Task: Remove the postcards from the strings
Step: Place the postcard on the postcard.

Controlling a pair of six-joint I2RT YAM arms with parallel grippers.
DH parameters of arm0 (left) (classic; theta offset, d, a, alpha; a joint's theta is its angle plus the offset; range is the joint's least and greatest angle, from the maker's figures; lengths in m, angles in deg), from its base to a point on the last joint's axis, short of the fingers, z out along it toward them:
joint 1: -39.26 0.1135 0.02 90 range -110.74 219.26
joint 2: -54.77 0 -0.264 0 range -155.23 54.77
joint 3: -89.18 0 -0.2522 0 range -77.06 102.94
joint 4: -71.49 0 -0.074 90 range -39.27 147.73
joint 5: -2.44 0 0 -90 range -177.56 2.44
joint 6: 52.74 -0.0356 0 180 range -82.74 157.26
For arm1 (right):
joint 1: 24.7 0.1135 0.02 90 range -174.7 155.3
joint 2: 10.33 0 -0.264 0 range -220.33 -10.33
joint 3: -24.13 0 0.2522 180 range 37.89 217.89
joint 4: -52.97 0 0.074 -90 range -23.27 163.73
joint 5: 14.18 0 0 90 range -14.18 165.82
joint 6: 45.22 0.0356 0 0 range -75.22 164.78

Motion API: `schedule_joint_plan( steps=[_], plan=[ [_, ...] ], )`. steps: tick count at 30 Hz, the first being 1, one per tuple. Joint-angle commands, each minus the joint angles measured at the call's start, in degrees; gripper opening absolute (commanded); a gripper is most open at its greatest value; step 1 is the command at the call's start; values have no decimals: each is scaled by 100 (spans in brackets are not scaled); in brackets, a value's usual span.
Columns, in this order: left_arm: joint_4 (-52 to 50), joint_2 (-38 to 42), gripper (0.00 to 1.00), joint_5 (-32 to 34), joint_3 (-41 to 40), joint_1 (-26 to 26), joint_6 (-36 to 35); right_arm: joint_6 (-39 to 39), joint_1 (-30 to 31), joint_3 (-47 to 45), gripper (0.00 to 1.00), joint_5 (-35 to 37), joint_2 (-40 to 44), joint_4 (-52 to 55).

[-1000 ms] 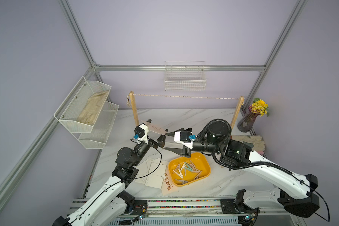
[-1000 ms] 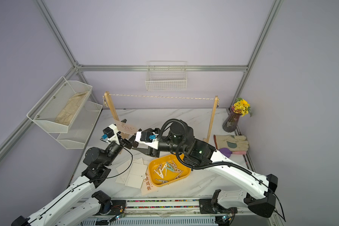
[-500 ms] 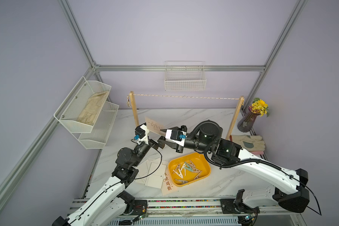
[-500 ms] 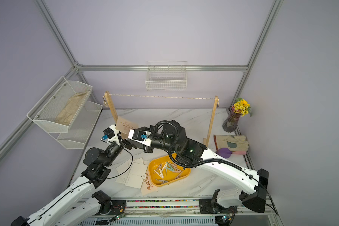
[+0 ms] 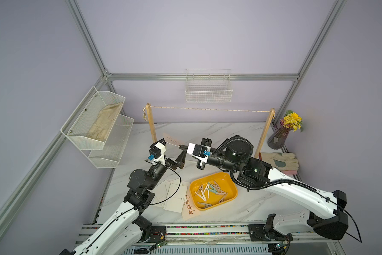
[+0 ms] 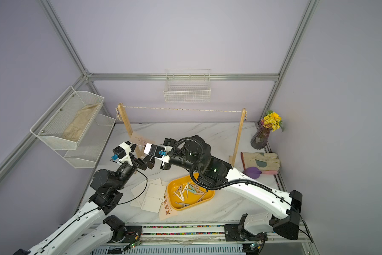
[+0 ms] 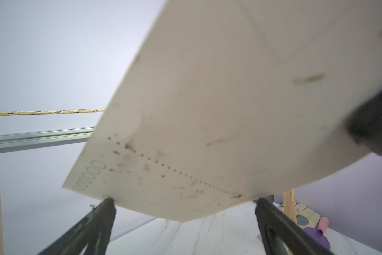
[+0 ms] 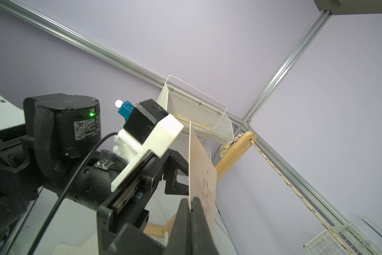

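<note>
The cream postcard's edge (image 8: 190, 191) is held in my right gripper and my left gripper is open, so I should keep carrying this postcard until it hangs over the stacked postcards (image 5: 174, 198).
A cream postcard (image 5: 171, 140) with dotted lines is in the air between the two arms. My right gripper (image 8: 190, 203) is shut on one edge of this postcard (image 8: 201, 167). My left gripper (image 7: 185, 204) is open, with the postcard (image 7: 207, 110) lying over its spread fingertips (image 7: 109, 204). In both top views the string (image 5: 207, 109) (image 6: 181, 109) runs bare between two wooden posts (image 5: 151, 123). More postcards (image 5: 174, 196) lie stacked on the table, a pink one with calligraphy (image 5: 190, 208) among them.
A yellow tray (image 5: 226, 180) of clothespins (image 5: 209, 189) sits under the right arm. A glove (image 5: 278, 160) and a vase of flowers (image 5: 278, 136) stand at the right. Wire shelves (image 5: 97, 123) hang on the left wall and a wire basket (image 5: 208, 88) on the back wall.
My right gripper has swung left to the card at the left gripper and shut on its edge. The left arm has barely moved and stays open.
</note>
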Motion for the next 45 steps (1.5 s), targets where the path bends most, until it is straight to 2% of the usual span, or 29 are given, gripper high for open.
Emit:
schedule_joint_plan(
  steps=[1,8,12,15,17,19,25,35,42,45],
  plan=[
    [119,264,100,97,-177,-41,-68,-100,36,-91,0,262,45,-369],
    [-832,1594,100,129,-300,-45,-474,284,-29,116,0,1325,-5,-465],
    [-1548,2431,100,487,-235,-45,-887,734,-209,123,0,1549,-109,-458],
    [-1863,2874,100,1054,-129,-41,-1067,1266,-392,90,0,1531,-112,-403],
    [-1873,3056,100,1531,-84,-42,-1189,1765,-527,112,0,1322,-282,-181],
    [-1856,3138,100,1972,-24,-41,-1348,2483,-696,90,0,808,-338,83],
    [-1737,3106,100,2446,18,-41,-1715,4254,-915,-613,0,-668,-394,71],
    [-1466,2965,100,2407,198,-45,-2321,5876,-922,-1624,0,-1769,-957,-993],
    [-1639,2883,100,2025,176,-43,-2345,6961,-926,-1615,0,-2587,-2393,-2191],
    [-1667,2834,100,1942,148,-39,-2332,7101,-905,-1454,0,-2707,-2932,-2403]
  ],
)
